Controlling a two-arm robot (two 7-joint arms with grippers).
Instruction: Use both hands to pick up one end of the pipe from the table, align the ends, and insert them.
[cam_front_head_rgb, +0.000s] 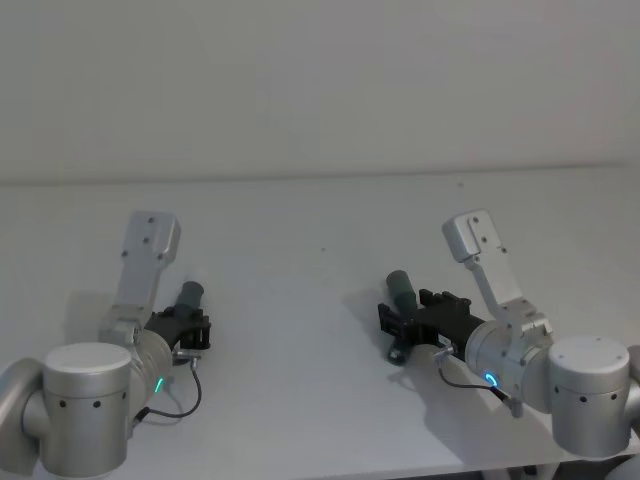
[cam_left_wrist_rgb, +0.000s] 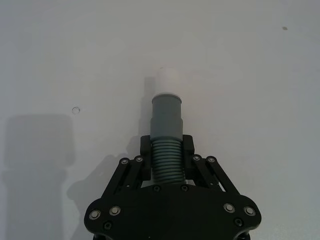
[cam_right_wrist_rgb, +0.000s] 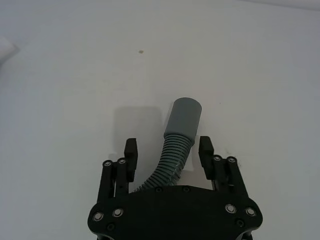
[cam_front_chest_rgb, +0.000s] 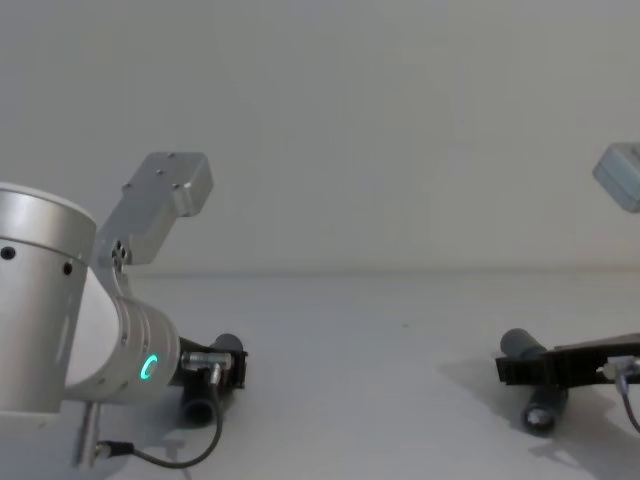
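I expect the bent piece's grey cuff (cam_right_wrist_rgb: 183, 118) to stick straight out rather than droop when I lift the piece, because few ribs (cam_right_wrist_rgb: 177, 144) are beyond my right gripper's fingers.
Two dark grey pipe pieces lie on the whitish table (cam_front_head_rgb: 300, 240), one per gripper. My left gripper (cam_left_wrist_rgb: 166, 145) is shut on the ribbed middle of the left piece (cam_left_wrist_rgb: 166, 117), whose grey cuff ends in a white tip (cam_left_wrist_rgb: 167, 82) pointing away from the gripper. In the head view this gripper (cam_front_head_rgb: 188, 322) is low at the left with the piece's cuff (cam_front_head_rgb: 191, 294) sticking out. My right gripper (cam_right_wrist_rgb: 168, 149) stands open around the bent right piece (cam_right_wrist_rgb: 182, 117), its fingers (cam_right_wrist_rgb: 131, 150) clear of the ribs on both sides. In the head view that gripper (cam_front_head_rgb: 400, 322) and piece (cam_front_head_rgb: 402, 289) are at the right.
The table runs back to a pale wall (cam_front_head_rgb: 320, 80), with bare surface between the two arms. From the chest, the left gripper (cam_front_chest_rgb: 225, 365) and the right piece (cam_front_chest_rgb: 522, 346) sit low near the table, far apart.
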